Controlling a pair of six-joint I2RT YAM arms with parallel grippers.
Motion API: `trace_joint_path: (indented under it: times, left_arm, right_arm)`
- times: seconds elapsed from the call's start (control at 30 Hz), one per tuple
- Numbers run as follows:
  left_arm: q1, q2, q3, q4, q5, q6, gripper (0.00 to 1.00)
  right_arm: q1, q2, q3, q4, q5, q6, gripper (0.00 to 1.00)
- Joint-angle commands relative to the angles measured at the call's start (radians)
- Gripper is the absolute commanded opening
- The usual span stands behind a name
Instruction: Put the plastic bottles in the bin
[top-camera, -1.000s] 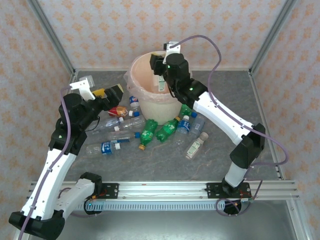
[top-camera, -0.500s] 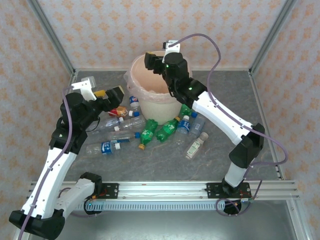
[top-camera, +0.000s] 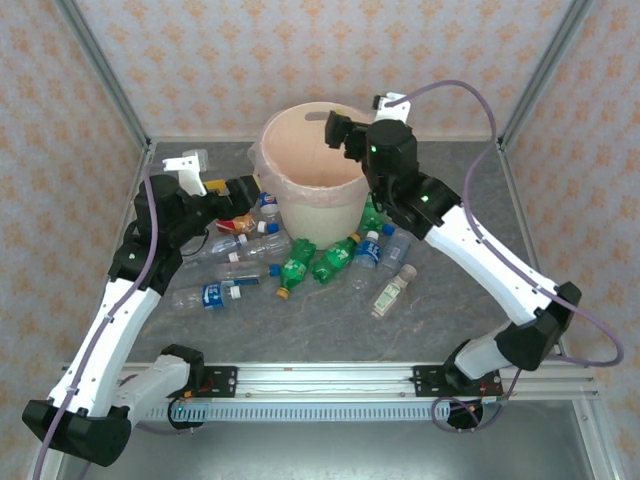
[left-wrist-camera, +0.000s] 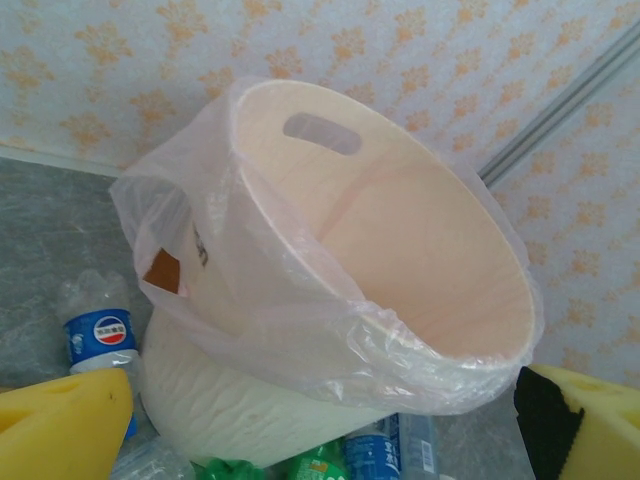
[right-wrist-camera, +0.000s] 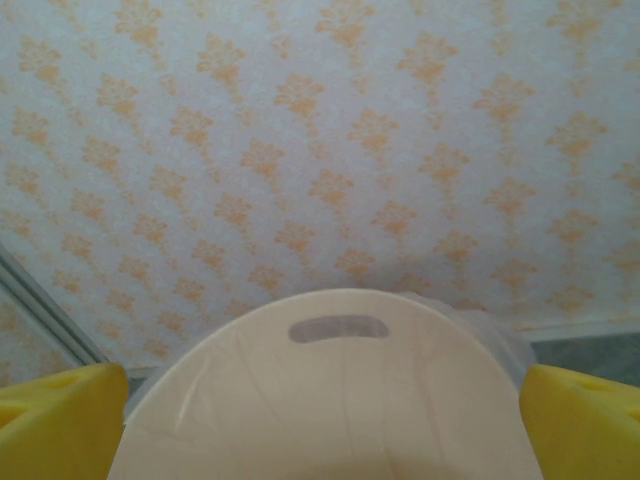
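Note:
My right gripper is to keep moving toward the clear bottle with white cap and label (top-camera: 393, 291), which has open space beside its body (top-camera: 388, 297), until my fingers straddle its body.
The cream-beige bin (top-camera: 300, 205) with its clear liner stands at the back middle of the table. Plastic bottles lie around its foot: three green ones (top-camera: 297, 265), clear ones with blue labels (top-camera: 215, 293) and an orange-red labelled one (top-camera: 237, 222). My right gripper (top-camera: 342, 132) hangs open and empty over the bin's right rim, with the bin's far inner wall (right-wrist-camera: 330, 400) between its yellow fingers (right-wrist-camera: 60, 420). My left gripper (top-camera: 228, 192) is open and empty, left of the bin above the bottles. It faces the bin (left-wrist-camera: 400, 250), with a blue-labelled bottle (left-wrist-camera: 100, 335) at its left.
A clear bottle with a white cap (top-camera: 392, 290) lies furthest to the right. Metal frame posts and patterned walls close the back and sides. The liner (left-wrist-camera: 200, 230) hangs loosely over the bin's rim. Bare grey table lies in front of the bottles.
A second ago my right gripper held a bottle inside the bin; it has let go, and the arm has swung right. My left gripper has moved slightly towards the bin.

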Motion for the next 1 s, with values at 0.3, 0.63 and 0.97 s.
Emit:
trace_joint_path:
  times: [0.3, 0.63, 0.97]
  left_arm:
    - [-0.033, 0.025, 0.029, 0.057, 0.075, 0.029, 0.99]
    - [-0.046, 0.012, -0.022, 0.112, 0.081, 0.026, 0.99]
    - [-0.047, 0.020, -0.037, 0.130, 0.072, 0.025, 0.99]
  right_arm:
    - [-0.155, -0.248, -0.284, -0.363, -0.054, 0.336, 1.00]
    - [-0.190, -0.344, -0.603, -0.457, -0.297, 0.601, 0.99]
    - [-0.190, -0.392, -0.888, -0.429, -0.484, 0.805, 1.00]
